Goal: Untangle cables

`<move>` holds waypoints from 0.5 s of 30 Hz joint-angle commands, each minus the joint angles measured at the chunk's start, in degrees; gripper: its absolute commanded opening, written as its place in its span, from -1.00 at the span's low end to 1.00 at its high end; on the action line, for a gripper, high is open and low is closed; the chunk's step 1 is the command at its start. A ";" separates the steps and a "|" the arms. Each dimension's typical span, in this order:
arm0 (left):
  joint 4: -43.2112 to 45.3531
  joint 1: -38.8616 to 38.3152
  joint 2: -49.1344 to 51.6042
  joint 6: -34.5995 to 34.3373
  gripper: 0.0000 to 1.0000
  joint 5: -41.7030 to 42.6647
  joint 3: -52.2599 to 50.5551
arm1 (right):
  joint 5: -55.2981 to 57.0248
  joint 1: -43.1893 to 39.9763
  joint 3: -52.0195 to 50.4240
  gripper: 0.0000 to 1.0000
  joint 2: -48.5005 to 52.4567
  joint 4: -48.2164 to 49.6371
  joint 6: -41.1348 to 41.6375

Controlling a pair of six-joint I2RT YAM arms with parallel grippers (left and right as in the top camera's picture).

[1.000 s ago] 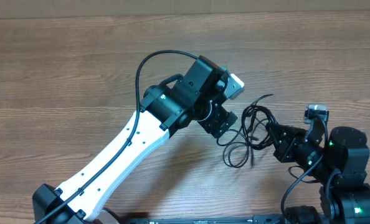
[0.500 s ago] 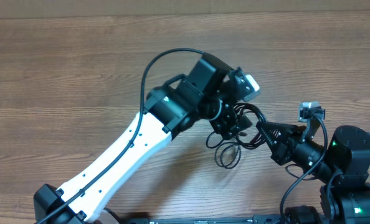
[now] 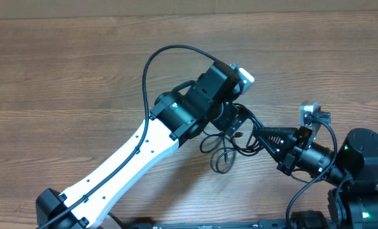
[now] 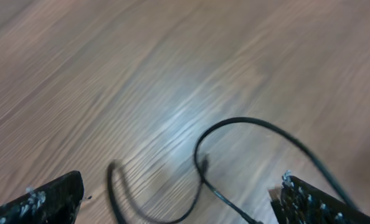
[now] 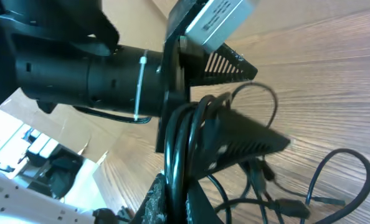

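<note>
The held cable bundle (image 3: 251, 118) presses close against the open fingers of the robot's left gripper, so next the right gripper pulls the bundle back before the left gripper takes hold of the loops (image 3: 223, 151).
The cables (image 3: 221, 154) are thin black cords bunched in loops on the wooden table, between the two arms. My right gripper (image 3: 260, 133) reaches in from the right and is shut on a bundle of the cables (image 5: 178, 140), which runs from its tips (image 5: 180, 202) toward the left gripper. My left gripper (image 3: 237, 122) hangs over the same bunch with its jaws wide open. In the left wrist view, loops of cable (image 4: 200, 167) lie on the table between the spread fingertips (image 4: 51, 198), untouched by them. The left gripper's dark fingers (image 5: 250, 138) straddle the held bundle.
The white left arm (image 3: 128, 159) crosses the table from the bottom left, with its own thicker black cable (image 3: 152, 63) arching above it. The right arm's base (image 3: 361, 165) stands at the bottom right. Bare wooden table (image 3: 62, 76) spreads to the left and back.
The left gripper opened wider and shifted right over the bunch. The right gripper, still shut, moved left and dragged the cable loops leftward under the left wrist.
</note>
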 commanded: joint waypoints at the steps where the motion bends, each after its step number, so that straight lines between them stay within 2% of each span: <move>1: -2.93 -0.31 0.33 -5.27 1.00 -10.88 1.11 | -0.68 0.28 -0.09 -0.93 -0.63 -0.94 -0.66; 7: -10.47 -0.26 0.33 -5.42 0.99 -14.10 1.11 | 3.08 0.28 -0.09 -0.93 -0.63 -2.23 -0.63; 15: -18.05 -0.26 0.33 -5.05 0.93 -14.05 1.11 | 13.05 0.28 -0.09 -0.92 -0.63 -6.71 -0.63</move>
